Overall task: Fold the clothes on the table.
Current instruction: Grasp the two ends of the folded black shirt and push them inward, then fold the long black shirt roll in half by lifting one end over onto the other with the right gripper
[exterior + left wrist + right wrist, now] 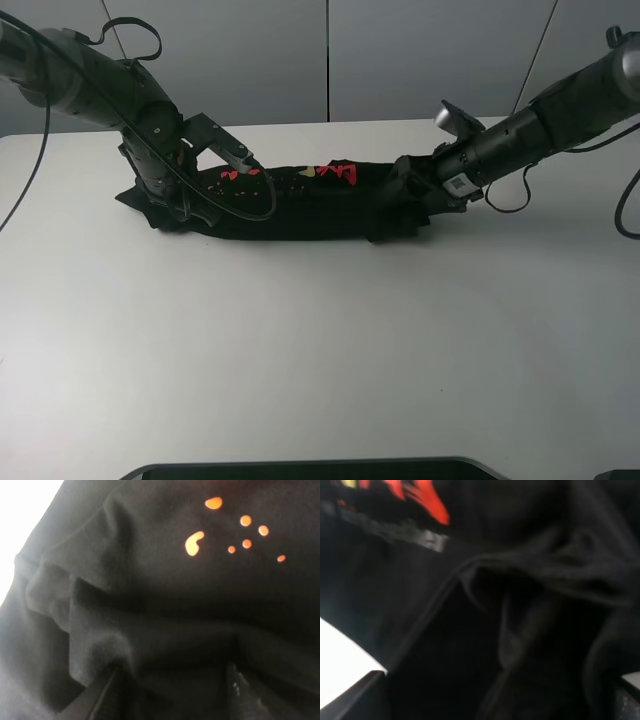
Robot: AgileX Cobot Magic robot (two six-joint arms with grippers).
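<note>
The black T-shirt's end [138, 203] where the fold must land is covered by my left gripper, so that gripper should move out of the way before my right gripper brings the T-shirt's bunched end [399, 220] over.
The clothes [300, 205], a black T-shirt with red and yellow print, lie folded into a long strip across the far half of the white table [320, 350]. My left gripper [168, 205] is down on the strip's left end. In the left wrist view, this left gripper [172, 677] has its fingers [102, 697] apart over rumpled black cloth [150, 605] with orange dots. My right gripper [412, 195] presses into the bunched right end. In the right wrist view, the right gripper [502, 677] stands wide open with folds of the shirt [545, 570] between its fingers.
Grey wall panels [330, 50] stand behind the table. A dark flat object [300, 468] lies along the near edge. Cables [625, 200] hang from both arms. White tabletop stretches in front of the shirt.
</note>
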